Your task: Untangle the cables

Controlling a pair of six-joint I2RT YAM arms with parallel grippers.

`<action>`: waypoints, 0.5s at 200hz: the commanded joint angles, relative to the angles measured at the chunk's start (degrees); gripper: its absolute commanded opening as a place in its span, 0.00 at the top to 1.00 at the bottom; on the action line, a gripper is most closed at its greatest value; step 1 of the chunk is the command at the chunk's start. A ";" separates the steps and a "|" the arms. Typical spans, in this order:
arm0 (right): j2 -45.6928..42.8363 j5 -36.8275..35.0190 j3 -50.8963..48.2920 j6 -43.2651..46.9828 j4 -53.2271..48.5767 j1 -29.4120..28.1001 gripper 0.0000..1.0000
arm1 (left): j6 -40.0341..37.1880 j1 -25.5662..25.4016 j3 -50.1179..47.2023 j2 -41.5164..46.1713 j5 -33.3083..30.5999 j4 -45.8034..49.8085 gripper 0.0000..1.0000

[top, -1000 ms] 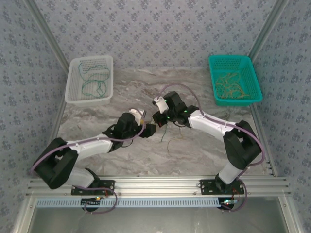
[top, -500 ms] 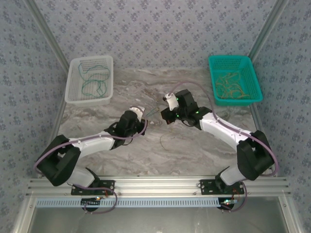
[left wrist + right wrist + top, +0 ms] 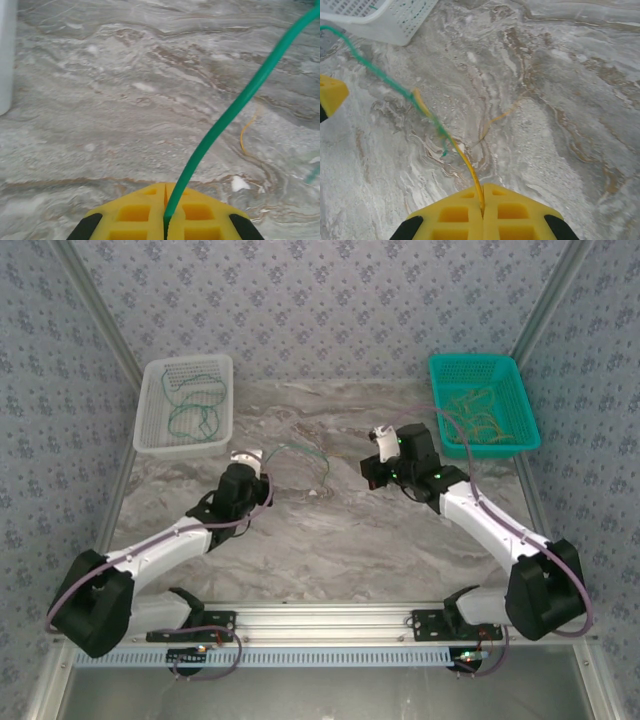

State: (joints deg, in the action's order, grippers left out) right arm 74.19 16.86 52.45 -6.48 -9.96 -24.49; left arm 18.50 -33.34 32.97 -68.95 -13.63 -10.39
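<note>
My right gripper needs to pull the yellow cable the other way while my left gripper pulls the green cable toward the white basket point(image 3: 185, 407), since the green cable still crosses the yellow cable point(image 3: 434, 118).
On the marble table, a green cable point(image 3: 300, 448) arcs from my left gripper point(image 3: 250, 460) toward the middle. In the left wrist view the yellow jaws of the left gripper point(image 3: 165, 220) are shut on the end of this green cable point(image 3: 235, 107). My right gripper point(image 3: 370, 473) hangs right of centre. The right wrist view has the right gripper point(image 3: 482, 202) shut on a yellow cable point(image 3: 465, 160). That yellow cable runs up to the green cable point(image 3: 375, 70) and crosses it. The yellow cable's loose end trails over the table.
A white basket point(image 3: 186, 448) at the back left holds green cables point(image 3: 190, 420). A teal basket point(image 3: 490, 450) at the back right holds yellow cables point(image 3: 480, 420). A left fingertip point(image 3: 330, 95) and the white basket point(image 3: 395, 20) sit at the right wrist view's upper left.
The left gripper closed on the green cable. Both grippers have drawn apart, left going left and right going right, stretching the cables out between them.
</note>
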 commanded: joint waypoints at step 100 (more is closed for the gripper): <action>-8.38 -7.47 -6.84 -7.06 -0.13 9.69 1.00 | 7.63 9.54 -5.75 10.93 -7.58 6.58 1.00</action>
State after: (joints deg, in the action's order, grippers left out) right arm 67.64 11.07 46.57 -11.22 -10.33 -16.36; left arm 23.22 -25.56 28.18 -60.80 -18.94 -5.98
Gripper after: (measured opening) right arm 0.068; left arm 0.056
